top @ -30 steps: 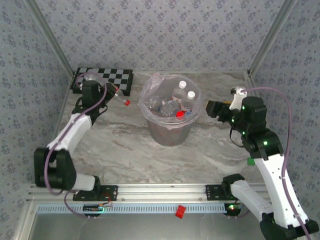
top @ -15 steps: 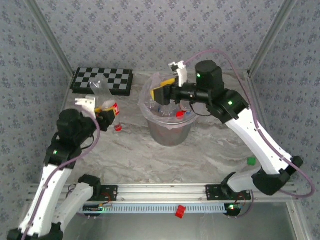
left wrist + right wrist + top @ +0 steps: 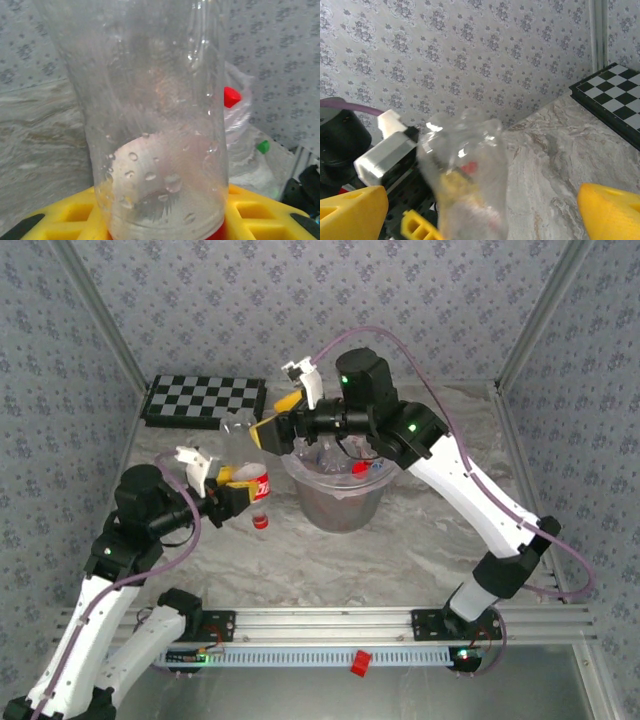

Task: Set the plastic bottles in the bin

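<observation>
My left gripper is closed on the bottle's label [image 3: 256,478]. It should let go once my right gripper grabs the bottle's upper end [image 3: 237,424] for the bin.
A clear plastic bottle [image 3: 261,484] with a red label and red cap is held above the table left of the bin, cap end down. My left gripper [image 3: 238,487] is shut on it at the label; its clear body [image 3: 155,115] rises from the yellow fingers [image 3: 252,210]. My right gripper [image 3: 264,426] reaches across the bin and stands open, its fingers either side of the bottle's upper end [image 3: 465,170] without touching. The grey bin [image 3: 340,502], lined with a clear bag, holds several bottles.
A black-and-white chequered board [image 3: 205,400] lies at the back left, also at the right of the right wrist view [image 3: 615,95]. The bagged bin [image 3: 237,120] and a green cap [image 3: 262,146] lie beyond the held bottle. A red piece [image 3: 360,662] sits on the front rail.
My left arm has carried the bottle right, closer to the bin. My right arm has swung from the right side across the bin to the bottle's upper end.
</observation>
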Motion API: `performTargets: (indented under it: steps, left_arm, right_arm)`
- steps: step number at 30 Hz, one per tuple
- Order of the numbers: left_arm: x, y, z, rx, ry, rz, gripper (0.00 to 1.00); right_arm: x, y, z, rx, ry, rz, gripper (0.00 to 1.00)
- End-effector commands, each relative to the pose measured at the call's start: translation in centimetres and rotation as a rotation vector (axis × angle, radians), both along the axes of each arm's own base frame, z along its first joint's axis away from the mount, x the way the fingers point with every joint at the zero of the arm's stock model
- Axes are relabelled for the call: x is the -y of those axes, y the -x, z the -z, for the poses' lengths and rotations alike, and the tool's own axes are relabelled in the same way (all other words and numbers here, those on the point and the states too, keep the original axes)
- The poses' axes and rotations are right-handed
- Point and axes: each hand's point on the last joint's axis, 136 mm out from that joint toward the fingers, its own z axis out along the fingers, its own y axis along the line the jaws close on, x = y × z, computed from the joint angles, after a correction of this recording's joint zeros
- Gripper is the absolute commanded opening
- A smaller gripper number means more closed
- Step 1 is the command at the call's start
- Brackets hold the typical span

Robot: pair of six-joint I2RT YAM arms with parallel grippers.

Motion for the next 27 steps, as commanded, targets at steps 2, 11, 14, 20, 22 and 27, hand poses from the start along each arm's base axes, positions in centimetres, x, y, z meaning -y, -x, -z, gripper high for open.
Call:
performTargets:
  steps: [2, 11, 14, 20, 22, 27]
  left_arm:
    - [1.5, 1.0, -1.6, 0.074, 0.029, 0.103, 0.31]
    - [2.9, 0.5, -1.1, 0.065, -0.006, 0.134, 0.29]
    - [3.1, 0.1, -1.2, 0.073, -0.009, 0.129, 0.29]
    - [2.9, -1.2, -1.2, 0.072, -0.024, 0.081, 0.27]
    - [3.0, -1.5, -1.0, 0.058, -0.034, 0.081, 0.28]
    - [3.3, -1.6, -1.5, 0.042, -0.013, 0.086, 0.71]
  right_arm:
    - [-1.1, 0.3, -0.1, -0.009, 0.009, -0.050, 0.96]
    - [-1.9, 0.6, -0.1, -0.026, -0.002, -0.103, 0.78]
    - [-1.9, 1.2, 0.2, -0.040, 0.009, -0.135, 0.83]
    - [-1.5, 1.1, 1.6, -0.058, 0.058, -0.118, 0.60]
    - [-1.3, 0.7, 1.5, -0.048, 0.061, -0.103, 0.47]
    - [0.3, -0.1, -1.1, 0.042, 0.024, -0.041, 0.36]
